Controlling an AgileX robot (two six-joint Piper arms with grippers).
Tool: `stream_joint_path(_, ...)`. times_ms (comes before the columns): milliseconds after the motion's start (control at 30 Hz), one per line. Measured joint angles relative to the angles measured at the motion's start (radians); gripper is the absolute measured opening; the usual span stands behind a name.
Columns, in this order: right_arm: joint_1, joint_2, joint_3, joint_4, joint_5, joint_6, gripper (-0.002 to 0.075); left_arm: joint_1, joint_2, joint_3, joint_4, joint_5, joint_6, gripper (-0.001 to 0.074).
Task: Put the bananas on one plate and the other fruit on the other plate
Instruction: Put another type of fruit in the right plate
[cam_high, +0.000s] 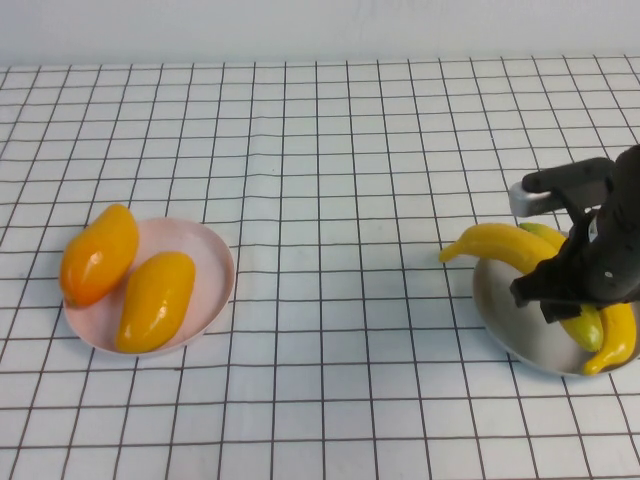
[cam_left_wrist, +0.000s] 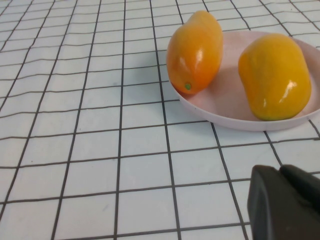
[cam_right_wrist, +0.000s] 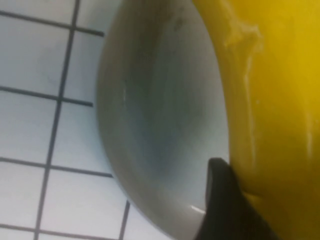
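The yellow banana slants across the other banana with its stem past the grey plate's rim (cam_high: 452, 250), so the robot's right gripper should lift it, turn it and lay it in the grey plate's open part (cam_high: 515, 312).
Two bananas lie across the grey plate (cam_high: 508, 322) at the right. One yellow banana (cam_high: 495, 243) sticks out past the plate's left rim; the greener one (cam_high: 590, 326) lies beside it. My right gripper (cam_high: 562, 292) is low over the plate, shut on the yellow banana (cam_right_wrist: 280, 100). One dark finger (cam_right_wrist: 220, 200) presses against it above the grey plate (cam_right_wrist: 160, 100). Two orange-yellow fruits (cam_high: 100, 255) (cam_high: 155, 300) lie on the pink plate (cam_high: 215, 250) at the left. My left gripper (cam_left_wrist: 280, 171) is shut and empty, just short of the pink plate (cam_left_wrist: 215, 100) and its fruits (cam_left_wrist: 195, 50) (cam_left_wrist: 275, 75).
A white cloth with a black grid covers the table. A wide stretch of it lies between the two plates, and a white wall runs along the far edge. The left arm is out of the high view.
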Motion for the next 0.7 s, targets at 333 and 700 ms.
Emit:
stream_joint_path(333, 0.0, -0.002, 0.053, -0.011, -0.02, 0.025, 0.031, 0.0, 0.0, 0.0, 0.0, 0.0, 0.0, -0.0004)
stream_joint_path(700, 0.0, -0.002, 0.053, -0.027, 0.01, 0.047, 0.047, 0.0, 0.0, 0.0, 0.0, 0.0, 0.0, -0.0004)
